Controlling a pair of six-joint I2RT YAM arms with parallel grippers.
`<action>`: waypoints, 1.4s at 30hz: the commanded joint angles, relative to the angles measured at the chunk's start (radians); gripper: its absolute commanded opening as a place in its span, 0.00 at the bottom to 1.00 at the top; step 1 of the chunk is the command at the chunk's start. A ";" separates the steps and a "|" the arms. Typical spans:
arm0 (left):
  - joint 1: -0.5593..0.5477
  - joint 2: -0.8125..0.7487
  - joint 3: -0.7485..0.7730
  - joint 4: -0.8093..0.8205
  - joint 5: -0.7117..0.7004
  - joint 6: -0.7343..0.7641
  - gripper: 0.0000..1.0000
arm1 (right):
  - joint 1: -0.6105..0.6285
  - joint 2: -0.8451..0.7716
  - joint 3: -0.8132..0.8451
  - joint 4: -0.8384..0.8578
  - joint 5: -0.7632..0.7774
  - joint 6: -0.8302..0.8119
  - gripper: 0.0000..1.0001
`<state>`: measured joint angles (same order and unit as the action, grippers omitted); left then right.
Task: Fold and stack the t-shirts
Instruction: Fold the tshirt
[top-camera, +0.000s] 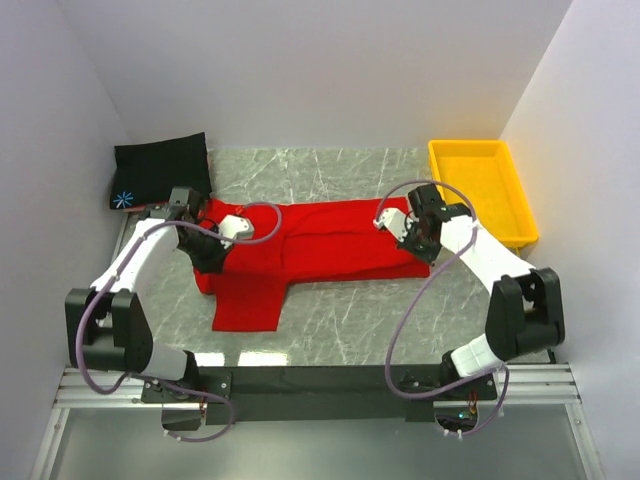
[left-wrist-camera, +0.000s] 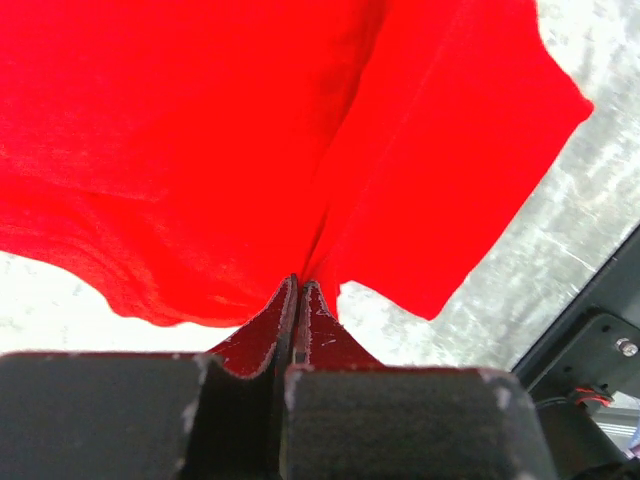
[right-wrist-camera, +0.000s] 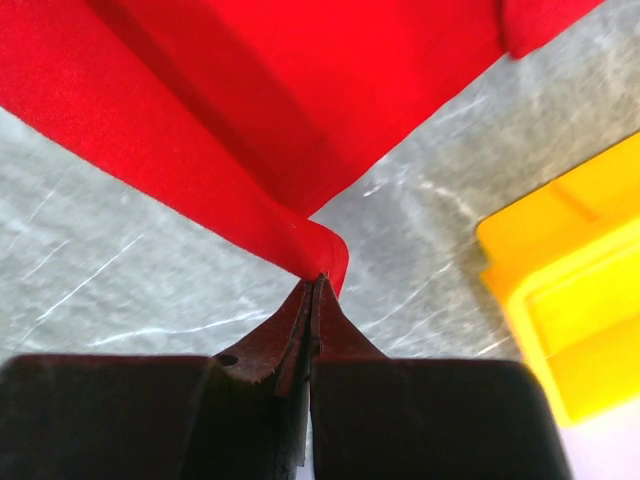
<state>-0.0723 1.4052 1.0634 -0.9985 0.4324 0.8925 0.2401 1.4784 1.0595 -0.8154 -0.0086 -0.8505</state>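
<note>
The red t-shirt's upper layer (top-camera: 335, 263) is stretched straight between my grippers. I keep pulling it toward the back edge (top-camera: 305, 206) with both grippers until it is flat.
The red t-shirt (top-camera: 320, 245) lies stretched across the middle of the table, folded lengthwise, one sleeve (top-camera: 247, 303) hanging toward the front. My left gripper (top-camera: 212, 258) is shut on its left end; in the left wrist view the gripper (left-wrist-camera: 298, 282) pinches bunched red cloth (left-wrist-camera: 250, 130). My right gripper (top-camera: 416, 243) is shut on the right end; in the right wrist view the gripper (right-wrist-camera: 318, 280) holds a folded corner of the shirt (right-wrist-camera: 250, 110) just above the table. The black t-shirt (top-camera: 160, 168) with a starburst mark lies folded at the back left. The pink shirt is out of view.
A yellow plastic tray (top-camera: 484, 190) stands at the back right, close to my right gripper; it also shows in the right wrist view (right-wrist-camera: 570, 290). White walls close in the table at the left, back and right. The marble tabletop (top-camera: 340, 325) shows in front of the shirt.
</note>
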 joint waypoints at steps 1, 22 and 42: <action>0.014 0.050 0.079 0.026 0.025 -0.010 0.01 | -0.016 0.051 0.077 0.007 -0.002 -0.022 0.00; 0.046 0.336 0.294 0.077 0.008 -0.058 0.01 | -0.047 0.348 0.318 0.007 0.007 -0.009 0.00; 0.054 0.460 0.333 0.182 -0.034 -0.128 0.01 | -0.044 0.510 0.425 0.039 0.081 0.054 0.00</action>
<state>-0.0269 1.8484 1.3624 -0.8604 0.4187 0.7868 0.2028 1.9633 1.4322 -0.7872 0.0360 -0.8093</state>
